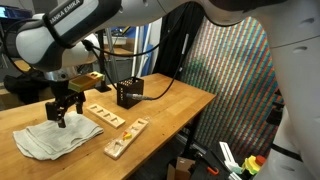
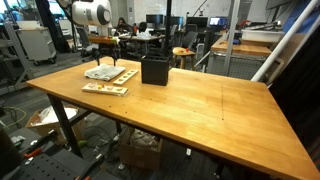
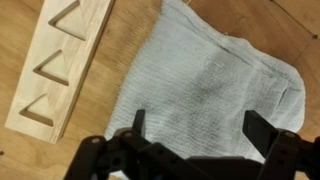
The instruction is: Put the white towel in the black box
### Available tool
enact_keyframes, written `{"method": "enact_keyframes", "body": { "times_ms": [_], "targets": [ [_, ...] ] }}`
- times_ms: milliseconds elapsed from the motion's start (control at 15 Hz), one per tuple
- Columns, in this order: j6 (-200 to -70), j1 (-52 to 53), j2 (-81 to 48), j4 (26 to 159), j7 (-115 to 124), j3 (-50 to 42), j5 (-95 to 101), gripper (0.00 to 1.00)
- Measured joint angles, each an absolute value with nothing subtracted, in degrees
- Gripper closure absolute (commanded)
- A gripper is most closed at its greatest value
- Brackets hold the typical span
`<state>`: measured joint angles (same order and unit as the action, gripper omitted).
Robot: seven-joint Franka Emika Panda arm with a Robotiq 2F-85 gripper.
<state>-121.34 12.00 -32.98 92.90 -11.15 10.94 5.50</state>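
My gripper's open fingers are both above the white towel (image 3: 205,75) and clear of the wooden strip. I go on down until they touch the cloth (image 3: 193,122) before I close them.
The white towel (image 1: 48,139) lies rumpled and flat on the wooden table near its end; it also shows in an exterior view (image 2: 101,72) and fills the wrist view (image 3: 205,85). The black box (image 1: 129,93) stands upright further along the table, seen also in an exterior view (image 2: 154,69). My gripper (image 1: 64,116) hangs just above the towel, also seen in an exterior view (image 2: 110,60). In the wrist view the gripper (image 3: 197,128) is open, its two fingers spread over the cloth, with nothing between them.
Pale wooden strips with cut-out shapes lie beside the towel (image 1: 104,115) and near the table edge (image 1: 126,137); one shows in the wrist view (image 3: 60,60). A yellow block (image 1: 88,78) sits on my wrist. Table edges are close by.
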Motion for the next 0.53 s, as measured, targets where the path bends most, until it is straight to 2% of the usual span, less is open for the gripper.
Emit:
{"method": "enact_keyframes", "body": {
  "times_ms": [533],
  "targets": [
    [-121.38, 12.00, -39.93, 87.68, -11.16, 9.84, 5.50, 0.00]
  ]
}}
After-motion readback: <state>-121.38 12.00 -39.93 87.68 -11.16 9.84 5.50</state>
